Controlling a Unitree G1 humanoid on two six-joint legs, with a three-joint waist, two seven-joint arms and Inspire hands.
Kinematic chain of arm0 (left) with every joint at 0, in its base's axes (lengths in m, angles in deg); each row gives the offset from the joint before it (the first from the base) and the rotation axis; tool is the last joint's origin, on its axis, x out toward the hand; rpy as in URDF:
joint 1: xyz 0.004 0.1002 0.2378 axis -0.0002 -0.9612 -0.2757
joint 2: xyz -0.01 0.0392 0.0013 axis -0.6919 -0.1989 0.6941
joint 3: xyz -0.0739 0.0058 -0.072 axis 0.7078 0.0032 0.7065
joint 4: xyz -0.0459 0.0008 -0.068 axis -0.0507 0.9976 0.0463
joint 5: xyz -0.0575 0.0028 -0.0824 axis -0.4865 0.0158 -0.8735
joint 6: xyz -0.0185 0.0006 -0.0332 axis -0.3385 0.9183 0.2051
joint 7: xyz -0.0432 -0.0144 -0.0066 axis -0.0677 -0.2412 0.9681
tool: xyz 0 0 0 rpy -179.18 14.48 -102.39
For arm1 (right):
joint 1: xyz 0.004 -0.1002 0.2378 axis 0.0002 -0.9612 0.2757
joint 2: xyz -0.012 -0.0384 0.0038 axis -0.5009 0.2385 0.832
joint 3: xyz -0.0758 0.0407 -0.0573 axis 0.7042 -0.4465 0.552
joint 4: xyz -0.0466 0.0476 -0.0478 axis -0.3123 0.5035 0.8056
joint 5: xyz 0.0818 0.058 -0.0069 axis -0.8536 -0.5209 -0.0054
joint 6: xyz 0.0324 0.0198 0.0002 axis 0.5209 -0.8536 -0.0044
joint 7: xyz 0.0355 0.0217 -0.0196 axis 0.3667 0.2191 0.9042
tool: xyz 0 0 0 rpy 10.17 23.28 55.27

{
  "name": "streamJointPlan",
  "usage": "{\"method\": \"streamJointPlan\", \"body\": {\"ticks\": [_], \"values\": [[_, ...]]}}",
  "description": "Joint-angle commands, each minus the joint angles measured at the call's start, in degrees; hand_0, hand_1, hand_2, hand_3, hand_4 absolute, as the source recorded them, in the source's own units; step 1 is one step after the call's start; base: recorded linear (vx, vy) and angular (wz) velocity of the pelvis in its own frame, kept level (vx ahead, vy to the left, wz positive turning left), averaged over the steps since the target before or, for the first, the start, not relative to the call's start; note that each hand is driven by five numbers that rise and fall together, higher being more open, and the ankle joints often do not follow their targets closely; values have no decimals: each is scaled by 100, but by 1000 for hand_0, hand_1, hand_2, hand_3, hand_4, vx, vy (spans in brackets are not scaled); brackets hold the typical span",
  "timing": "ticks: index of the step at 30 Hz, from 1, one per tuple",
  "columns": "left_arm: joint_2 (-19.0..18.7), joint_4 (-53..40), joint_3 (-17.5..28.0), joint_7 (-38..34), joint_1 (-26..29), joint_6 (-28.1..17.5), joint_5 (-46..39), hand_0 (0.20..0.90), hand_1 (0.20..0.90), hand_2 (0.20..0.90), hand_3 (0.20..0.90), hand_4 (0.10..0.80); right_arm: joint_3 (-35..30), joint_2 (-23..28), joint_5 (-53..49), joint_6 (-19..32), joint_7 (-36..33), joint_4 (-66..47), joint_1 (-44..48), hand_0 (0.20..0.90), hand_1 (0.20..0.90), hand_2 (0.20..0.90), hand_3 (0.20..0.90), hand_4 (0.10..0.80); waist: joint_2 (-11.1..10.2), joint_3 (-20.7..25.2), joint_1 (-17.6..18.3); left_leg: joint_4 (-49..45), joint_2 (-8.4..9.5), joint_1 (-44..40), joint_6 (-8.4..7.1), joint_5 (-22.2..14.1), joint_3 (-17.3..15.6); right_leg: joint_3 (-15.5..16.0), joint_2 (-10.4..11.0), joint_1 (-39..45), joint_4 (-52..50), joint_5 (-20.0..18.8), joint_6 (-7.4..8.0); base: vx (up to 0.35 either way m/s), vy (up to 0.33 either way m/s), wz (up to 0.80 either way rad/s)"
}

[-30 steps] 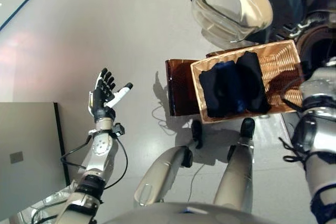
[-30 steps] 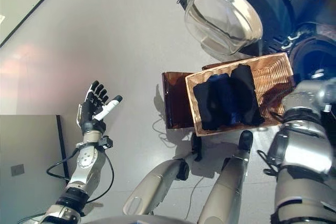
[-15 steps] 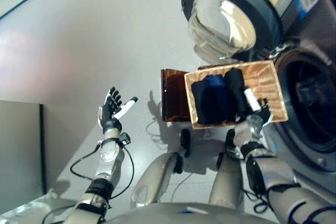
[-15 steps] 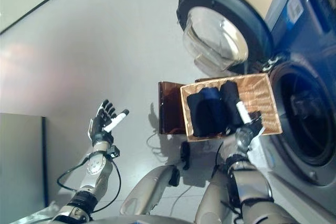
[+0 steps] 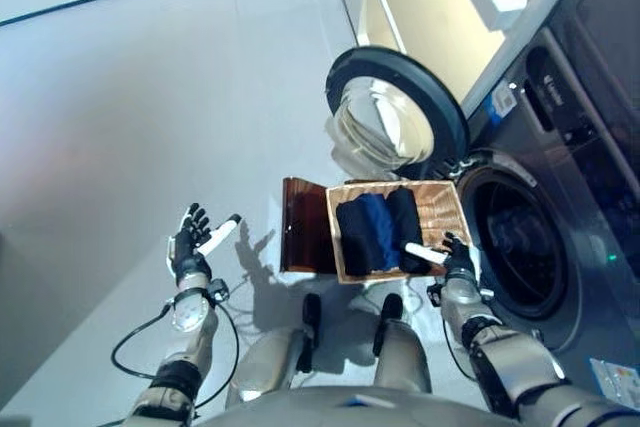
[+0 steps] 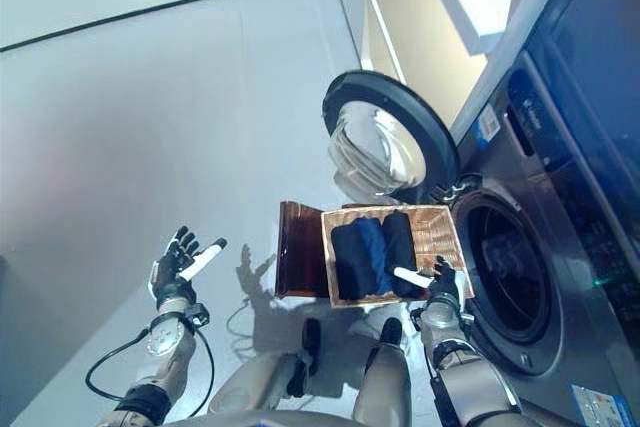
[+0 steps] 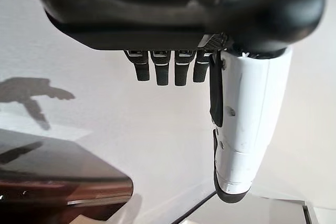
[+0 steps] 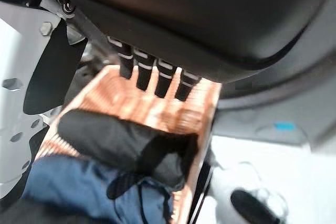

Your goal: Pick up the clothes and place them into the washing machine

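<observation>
The black garment point(image 5: 403, 213) lies in its own roll with a clear edge point(image 5: 389, 219) next to the blue one. It will come out by itself, still bunched up, when I lift.
The wicker basket point(image 5: 444, 219) rests on the dark brown box point(image 5: 298, 237) beside the washing machine point(image 5: 560, 177). Dark clothes point(image 5: 375, 232) lie folded in it: black ones either side of a blue one. My right hand point(image 5: 455, 259) is open at the basket's near right corner, with its white-covered thumb over the black garment's edge. In the right wrist view its straight fingers point(image 8: 152, 77) hover above the wicker, with the black garment point(image 8: 126, 145) and the blue one point(image 8: 73, 192) beneath. My left hand point(image 5: 190, 247) is open and empty, raised over the floor on the left.
The machine's round door point(image 5: 395, 119) stands open behind the basket. The dark drum opening point(image 5: 520, 265) lies just right of the basket. Bare grey floor point(image 5: 150, 97) spreads to the left.
The camera has tilted up, bringing the machine and its drum into view. My right hand has come in to the basket's near right corner. The left hand stays raised and open.
</observation>
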State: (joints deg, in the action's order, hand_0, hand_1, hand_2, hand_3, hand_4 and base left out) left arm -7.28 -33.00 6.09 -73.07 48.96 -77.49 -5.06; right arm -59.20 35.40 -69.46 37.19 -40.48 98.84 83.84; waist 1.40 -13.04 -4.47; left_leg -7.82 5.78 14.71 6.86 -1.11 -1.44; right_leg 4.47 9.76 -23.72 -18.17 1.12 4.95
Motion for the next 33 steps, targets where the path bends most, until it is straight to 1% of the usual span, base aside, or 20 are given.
{"method": "streamJointPlan", "body": {"ticks": [1, 3, 4, 5, 6, 7, 9, 10, 11, 12, 13, 14, 15, 16, 19, 23, 26, 27, 28, 33], "values": [[-193, -465, 191, -18, 163, -351, 100, 900, 900, 900, 900, 800, 191, 260, 259, 21, -112, 132, 135, 900, 900, 900, 900, 800, -8, 188, 66, -102, 138, -402, -478, -567, 282, -172, -575, 235, 549, -251, -174, 144, -109, 43], [-165, -497, 167, -70, 206, -340, 159, 900, 900, 900, 900, 800, 215, 252, 314, -11, -153, 176, 111, 900, 900, 900, 900, 800, -55, 242, 45, -345, 131, -299, -520, -669, 233, -222, -662, 347, 661, -247, -235, 155, -162, 27], [-94, -587, 137, 30, 89, -279, 208, 900, 900, 900, 900, 800, 202, 291, 377, -10, -112, 237, -24, 900, 900, 900, 900, 800, -83, 250, 30, -1245, 63, -101, -632, -774, 173, -187, -699, 730, 824, -151, -340, 190, -229, 2], [-86, -606, 122, 60, 91, -276, 187, 900, 900, 900, 900, 800, 181, 295, 395, -16, -134, 251, -70, 900, 900, 900, 900, 800, -106, 160, 19, -1957, -50, 178, -772, -573, 168, -162, -700, 881, 857, -126, -432, 143, -175, 10], [-88, -606, 123, 60, 94, -275, 187, 900, 900, 900, 900, 800, 180, 293, 395, -16, -134, 251, -67, 900, 900, 900, 900, 800, -117, 176, 33, -1948, -37, 204, -772, -545, 175, -153, -688, 862, 870, -145, -431, -38, -106, 31], [-57, -653, 120, 44, 112, -267, 200, 900, 900, 900, 900, 800, 212, 315, 417, -46, -206, 286, -12, 900, 900, 900, 900, 800, -82, -55, -104, -2628, 28, 722, -851, -126, 466, -155, -700, 953, 835, -71, -563, -66, -32, 34], [-35, -663, 151, 20, 104, -270, 190, 900, 900, 900, 900, 800, 244, 308, 419, -50, -249, 309, 61, 900, 900, 900, 900, 800, -78, -62, -126, -2740, -4, 1025, -822, -135, 632, -189, -689, 923, 831, -48, -569, -23, -1, 26], [-6, -664, 185, 9, 64, -274, 166, 900, 900, 900, 900, 800, 274, 296, 430, -43, -293, 321, 136, 900, 900, 900, 900, 800, -73, -77, -191, -2533, -97, 1206, -782, -210, 764, -289, -705, 941, 846, -10, -526, 83, 71, -10], [-22, -640, 191, -28, 59, -285, 138, 900, 900, 900, 900, 800, 287, 280, 375, -34, -314, 346, 236, 900, 900, 900, 900, 800, -44, -10, -212, -1613, -409, 1192, -827, -56, 928, -406, -740, 904, 894, 22, -436, 84, 63, -29], [-22, -638, 191, -27, 60, -287, 137, 900, 900, 900, 900, 800, 287, 281, 374, -33, -313, 347, 237, 900, 900, 900, 900, 800, -60, -24, -224, -1554, -408, 1145, -830, -31, 909, -423, -731, 918, 898, 19, -439, 111, 107, -34], [-45, -623, 174, -78, 108, -286, 114, 900, 900, 900, 900, 800, 305, 269, 333, -35, -341, 361, 286, 900, 900, 900, 900, 800, 79, 20, -249, -816, -632, 1151, -934, 373, 971, -445, -845, 919, 895, 74, -406, 85, 111, -22], [-64, -599, 141, -100, 184, -296, 61, 900, 900, 900, 900, 800, 298, 303, 284, -35, -317, 362, 321, 900, 900, 900, 900, 800, 184, 43, -229, -210, -763, 1026, -959, 594, 818, -432, -884, 892, 838, 141, -396, 104, 164, -7], [-102, -585, 114, -118, 207, -307, 66, 900, 900, 900, 900, 800, 330, 332, 288, -44, -299, 377, 377, 900, 900, 900, 900, 800, 241, 74, -245, 164, -836, 834, -961, 584, 808, -455, -910, 799, 714, 165, -381, 34, 165, -8], [-112, -575, 66, -162, 276, -306, 87, 900, 900, 900, 900, 800, 335, 356, 294, -64, -280, 393, 441, 900, 900, 900, 900, 800, 298, 57, -250, 286, -834, 721, -928, 660, 821, -480, -895, 682, 584, 172, -374, -36, 197, -16], [-191, -625, 14, -201, 383, -334, 137, 900, 900, 900, 900, 800, 371, 418, 295, -108, -254, 386, 600, 900, 900, 900, 900, 800, 345, 39, -214, 25, -568, 803, -864, 480, 600, -636, -652, 383, 409, 90, -301, -33, 243, -51], [-215, -729, 43, -174, 369, -359, 107, 900, 900, 900, 900, 800, 434, 481, 490, -238, -223, 484, 788, 900, 900, 900, 900, 800, 417, 54, -351, -14, -382, 778, -735, 359, 323, -823, -407, 313, 478, -26, -150, 30, 220, -67], [-287, -946, 126, -234, 379, -415, 24, 900, 900, 900, 900, 800, 532, 515, 623, -295, -265, 503, 1113, 900, 900, 900, 900, 800, 455, -18, -523, 0, -440, 883, -682, 383, 143, -532, -347, -41, 226, -82, -146, -51, 116, -33], [-259, -1040, 161, -219, 333, -422, 21, 900, 900, 900, 900, 800, 516, 523, 679, -317, -265, 527, 1094, 900, 900, 900, 900, 800, 389, 10, -592, 67, -434, 887, -706, 359, 56, -248, -165, 139, 538, -117, -109, 2, -41, -57], [-236, -1042, 109, -169, 343, -454, -11, 900, 900, 900, 900, 800, 522, 524, 660, -302, -271, 510, 1081, 900, 900, 900, 900, 800, 368, 14, -542, 162, -433, 895, -716, 429, 97, -366, -224, 174, 710, -190, -131, 57, -73, -58], [-72, -1623, -105, -60, 262, -511, -30, 900, 900, 900, 900, 800, 670, 592, 685, -345, -356, 563, 1407, 900, 900, 900, 900, 800, 351, 82, -654, 596, -508, 919, -758, 648, 118, -142, -163, 102, 1096, -376, -70, 24, -17, 2]]}}
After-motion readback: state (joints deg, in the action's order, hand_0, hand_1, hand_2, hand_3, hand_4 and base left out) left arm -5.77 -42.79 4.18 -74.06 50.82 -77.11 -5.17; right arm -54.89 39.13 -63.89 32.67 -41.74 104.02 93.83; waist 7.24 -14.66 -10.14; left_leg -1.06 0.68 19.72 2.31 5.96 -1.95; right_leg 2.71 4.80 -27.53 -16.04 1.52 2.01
